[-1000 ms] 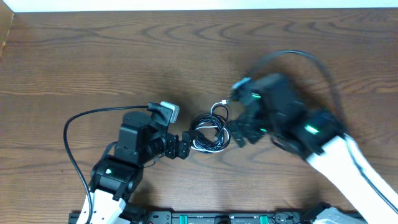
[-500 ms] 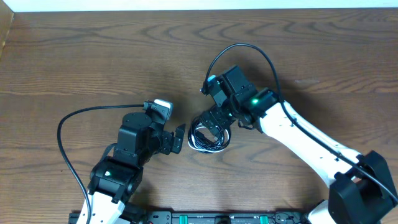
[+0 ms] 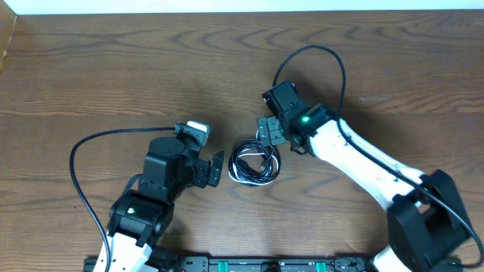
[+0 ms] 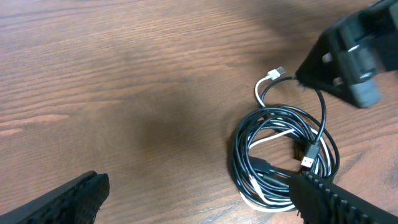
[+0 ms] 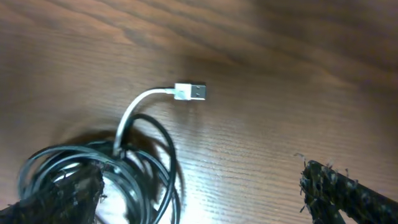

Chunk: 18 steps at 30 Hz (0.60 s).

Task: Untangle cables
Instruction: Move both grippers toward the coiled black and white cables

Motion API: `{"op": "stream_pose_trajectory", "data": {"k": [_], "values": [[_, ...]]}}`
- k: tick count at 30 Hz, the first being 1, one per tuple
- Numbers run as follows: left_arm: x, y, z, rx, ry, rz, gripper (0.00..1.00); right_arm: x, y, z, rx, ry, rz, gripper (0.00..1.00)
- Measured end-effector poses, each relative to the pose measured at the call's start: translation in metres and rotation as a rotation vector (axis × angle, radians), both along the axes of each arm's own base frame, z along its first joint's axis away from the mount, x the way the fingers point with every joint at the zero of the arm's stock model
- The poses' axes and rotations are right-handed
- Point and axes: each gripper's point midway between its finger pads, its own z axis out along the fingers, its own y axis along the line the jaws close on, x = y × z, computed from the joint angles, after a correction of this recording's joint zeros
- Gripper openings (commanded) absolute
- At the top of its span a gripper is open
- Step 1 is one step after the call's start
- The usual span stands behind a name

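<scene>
The loose coil with the white plug point(image 5: 189, 91) sticking out of it will slide along when the robot's right gripper pulls, so its left gripper will need to follow the coil and reach for its loops point(image 3: 237, 161).
The cables point(image 3: 255, 162) lie as a small coil of black cords with a white one on the wooden table, between my two arms. My left gripper point(image 3: 217, 168) is open and empty just left of the coil. In the left wrist view the coil point(image 4: 286, 155) lies partly under the right fingertip point(image 4: 336, 200), and the gripper point(image 4: 199, 205) is wide open. My right gripper point(image 3: 268, 137) is open at the coil's far edge. In the right wrist view the white plug point(image 5: 189, 92) lies free on the wood, the coil point(image 5: 93, 180) is at the bottom left, and the gripper point(image 5: 205, 199) is empty.
The thick black robot cables point(image 3: 91, 151) loop over the table left of the left arm and behind the right arm point(image 3: 318, 57). The table's far edge point(image 3: 242, 10) runs along the top. A black rail point(image 3: 265, 264) lies at the near edge.
My right arm came down to the coil's far edge. My left gripper pulled back a little to the left. The coil stayed in place.
</scene>
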Motion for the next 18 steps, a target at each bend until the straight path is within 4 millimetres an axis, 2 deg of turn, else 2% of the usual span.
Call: {"op": "stream_pose_trajectory", "data": {"k": [6,8,9,11,13,14,15,18], "values": [[-0.001,0.001,-0.001,0.003,0.004,0.002,0.98,-0.008,-0.004,-0.044,-0.043,0.101,-0.044,0.89],[-0.001,0.001,-0.001,0.004,0.006,0.002,0.98,-0.011,-0.005,-0.053,-0.052,0.125,-0.047,0.8],[-0.001,0.001,-0.001,0.004,0.006,0.002,0.98,-0.012,-0.005,-0.055,-0.053,0.133,-0.048,0.72],[-0.001,0.001,-0.001,0.004,0.006,0.002,0.98,-0.013,-0.005,-0.057,-0.051,0.137,-0.051,0.5],[-0.001,0.001,-0.001,0.004,0.006,0.002,0.98,-0.013,-0.004,-0.057,-0.045,0.138,-0.056,0.22],[-0.001,0.001,-0.001,0.004,0.006,0.002,0.98,-0.013,-0.004,-0.057,-0.043,0.137,-0.056,0.05],[-0.001,0.001,-0.001,0.004,0.006,0.002,0.98,-0.012,-0.003,-0.057,-0.04,0.137,-0.057,0.01],[-0.001,0.001,-0.001,0.004,0.006,0.002,0.98,-0.011,-0.001,-0.056,-0.031,0.131,-0.059,0.01]]}}
